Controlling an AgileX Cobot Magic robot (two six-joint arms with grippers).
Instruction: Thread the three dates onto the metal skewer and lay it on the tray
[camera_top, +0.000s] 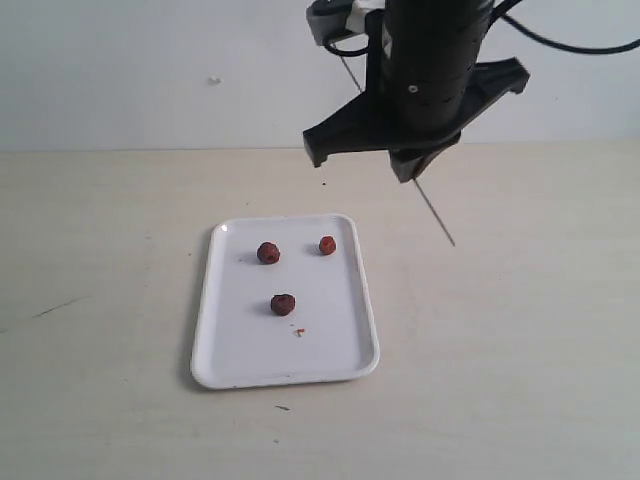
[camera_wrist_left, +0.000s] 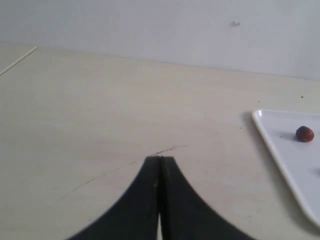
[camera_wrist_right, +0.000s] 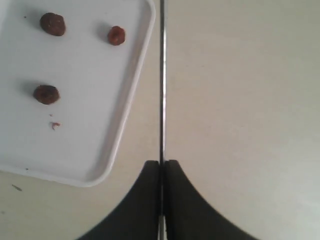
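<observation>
The robot's right gripper is holding the skewer (camera_top: 434, 212) close to the loose dates, so it should move outward and to the right to make room for the left gripper to take the darker back date (camera_top: 268, 253).
Three dates lie loose on the white tray (camera_top: 240, 368): one at the back left (camera_top: 268, 253), a smaller redder one at the back right (camera_top: 327, 245), one nearer the front (camera_top: 283, 304). My right gripper (camera_top: 414, 172) hangs above the table to the right of the tray, shut on the metal skewer (camera_top: 437, 216), which slants down and right from the jaws. The right wrist view shows the skewer (camera_wrist_right: 162, 80) running out past the tray's edge (camera_wrist_right: 131, 95) and the dates (camera_wrist_right: 52, 24) (camera_wrist_right: 116, 35) (camera_wrist_right: 46, 94). My left gripper (camera_wrist_left: 160, 159) is shut on nothing, over bare table left of the tray (camera_wrist_left: 280, 150).
A tiny reddish crumb (camera_top: 298, 332) lies on the tray near the front date. A dark scratch (camera_top: 55, 308) marks the table at the left. A white wall stands behind the table.
</observation>
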